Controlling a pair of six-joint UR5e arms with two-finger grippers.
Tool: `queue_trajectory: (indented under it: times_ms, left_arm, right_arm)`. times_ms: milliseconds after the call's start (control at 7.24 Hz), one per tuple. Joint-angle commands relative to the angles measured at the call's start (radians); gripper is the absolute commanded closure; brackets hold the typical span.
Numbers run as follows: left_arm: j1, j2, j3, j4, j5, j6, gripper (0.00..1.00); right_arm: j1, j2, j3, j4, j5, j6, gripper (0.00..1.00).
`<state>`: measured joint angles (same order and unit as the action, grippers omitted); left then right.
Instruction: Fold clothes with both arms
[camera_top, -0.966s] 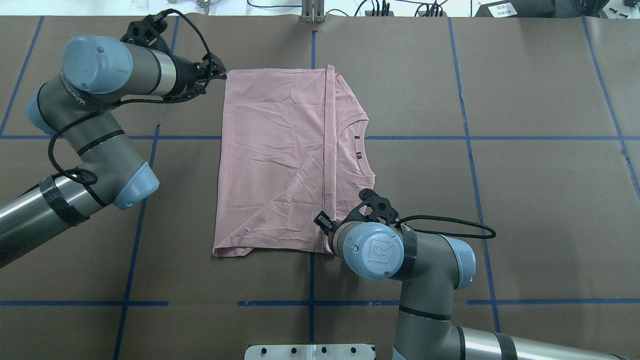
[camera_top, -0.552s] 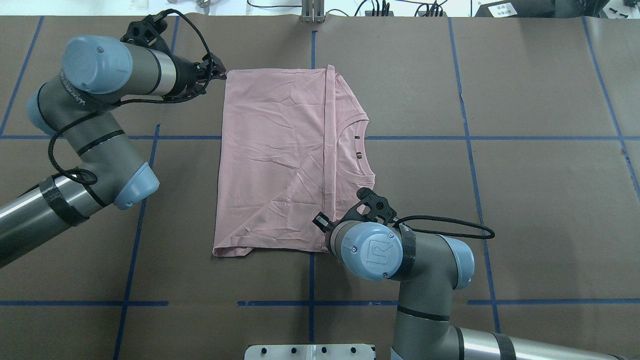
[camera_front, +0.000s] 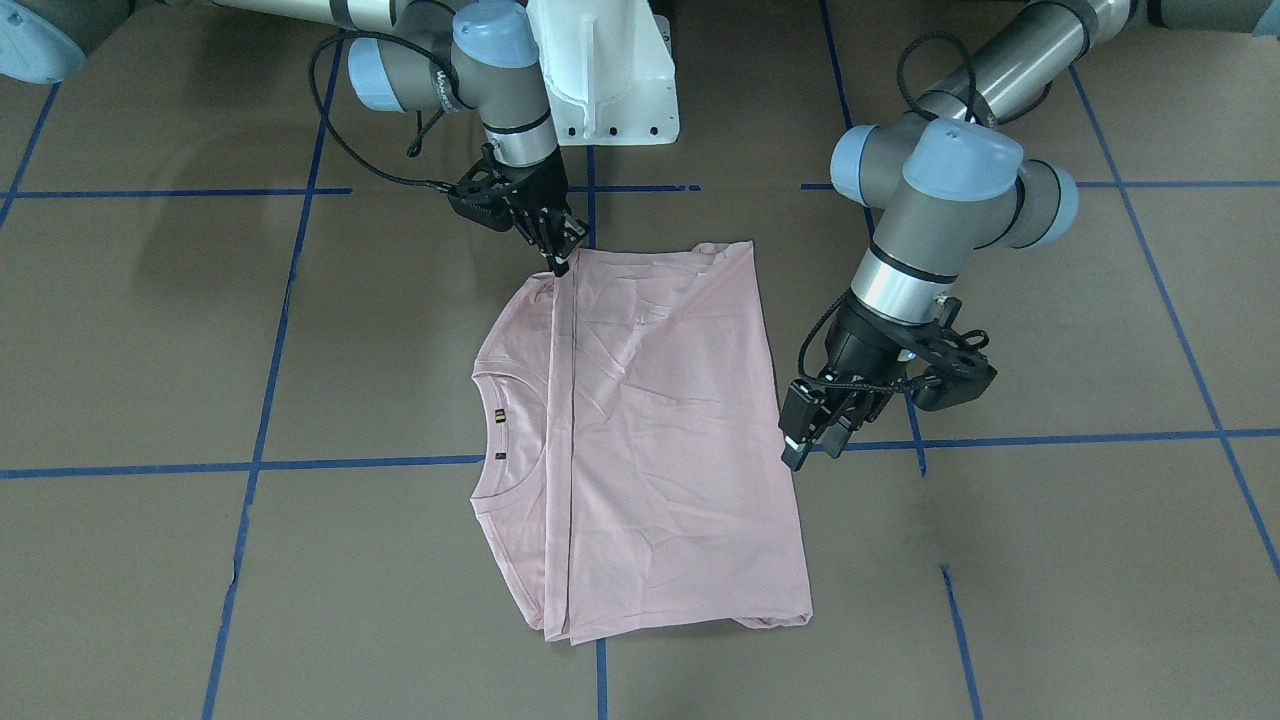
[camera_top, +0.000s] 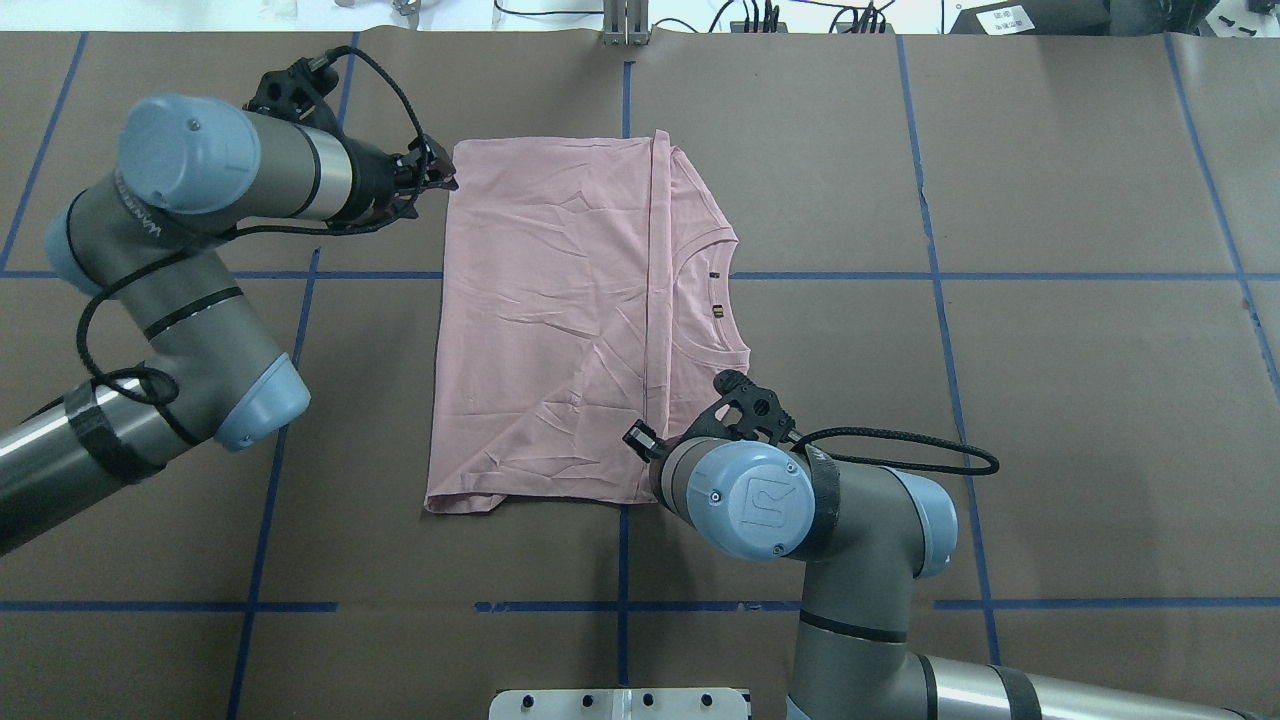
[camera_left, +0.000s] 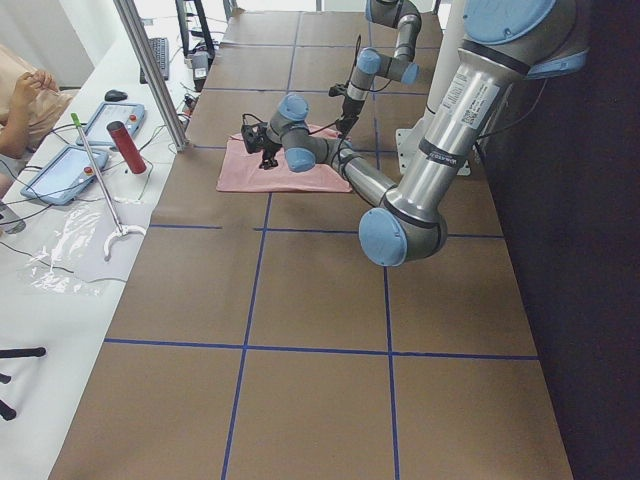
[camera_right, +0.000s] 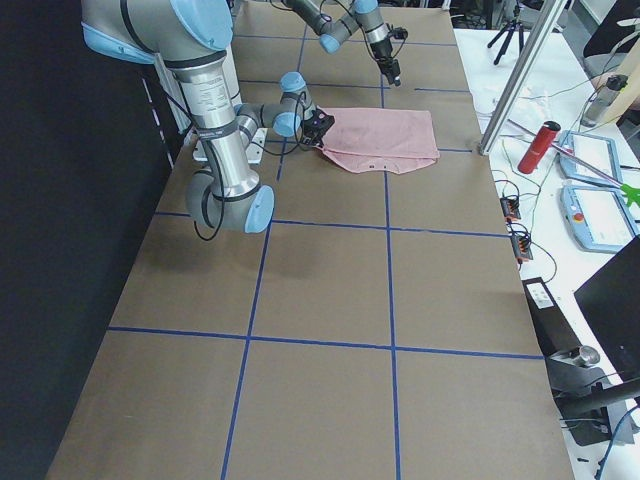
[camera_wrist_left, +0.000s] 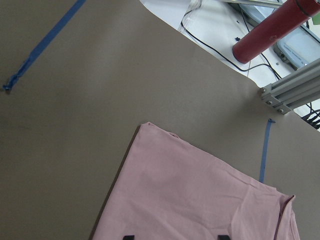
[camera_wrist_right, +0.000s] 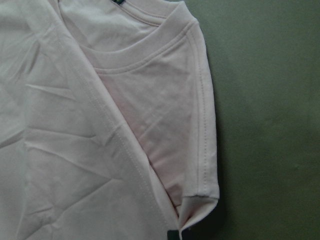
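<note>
My right gripper is holding the T-shirt's near edge by the hem, and the near corner of the folded edge is lying free. My left gripper should keep going until it closes at that corner.
The pale pink T-shirt (camera_top: 550, 320) lies flat on the brown table, folded lengthwise, with its plain side up and its collar (camera_front: 510, 430) showing beside the fold. My left gripper (camera_top: 445, 178) hovers just off the shirt's far left corner and is open. In the left wrist view its fingertips (camera_wrist_left: 128, 236) stand wide apart over the cloth (camera_wrist_left: 200, 200). My right gripper (camera_front: 558, 252) points down at the shirt's near edge, where the fold meets the sleeve. In the right wrist view the sleeve hem (camera_wrist_right: 200, 197) bunches into the shut fingertips (camera_wrist_right: 173, 235).
The white pedestal base (camera_front: 610, 90) stands at the table's near edge between the arms. Blue tape lines (camera_top: 940, 280) cross the brown cover. Past the far edge are an aluminium post (camera_top: 625, 25), a red cylinder (camera_left: 127, 147), tablets and cables, and a person's hand (camera_left: 30, 85).
My left gripper has drawn back from the shirt's far left corner toward the robot's side. The right wrist has risen slightly. The shirt has not moved.
</note>
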<state>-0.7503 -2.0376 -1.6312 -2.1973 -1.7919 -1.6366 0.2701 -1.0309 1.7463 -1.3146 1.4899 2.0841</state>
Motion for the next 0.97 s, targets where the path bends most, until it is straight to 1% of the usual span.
queue_trajectory:
  times_ms: [0, 138, 276, 414, 552, 690, 828]
  left_arm:
    - [0.157, 0.156, -0.244, 0.068, -0.014, -0.066, 0.37]
    - [0.225, 0.198, -0.319, 0.105, -0.015, -0.153, 0.37]
    - [0.283, 0.206, -0.361, 0.204, -0.007, -0.207, 0.4]
    - [0.329, 0.208, -0.366, 0.249, 0.026, -0.222, 0.4]
    - [0.385, 0.212, -0.34, 0.252, 0.11, -0.226, 0.4]
    - [0.405, 0.202, -0.299, 0.251, 0.118, -0.229, 0.4]
    - [0.407, 0.204, -0.296, 0.252, 0.121, -0.229, 0.4]
  right_arm:
    - [0.006, -0.02, 0.047, 0.0, 0.003, -0.004, 1.0]
    - [0.006, -0.049, 0.086, 0.0, 0.004, -0.004, 1.0]
    - [0.004, -0.066, 0.111, 0.0, 0.004, -0.004, 1.0]
    - [-0.005, -0.066, 0.111, 0.0, 0.003, -0.003, 1.0]
    - [-0.006, -0.064, 0.111, 0.0, 0.001, -0.001, 1.0]
    - [-0.008, -0.064, 0.111, 0.0, 0.001, -0.001, 1.0]
    - [-0.008, -0.063, 0.111, 0.0, 0.001, -0.001, 1.0]
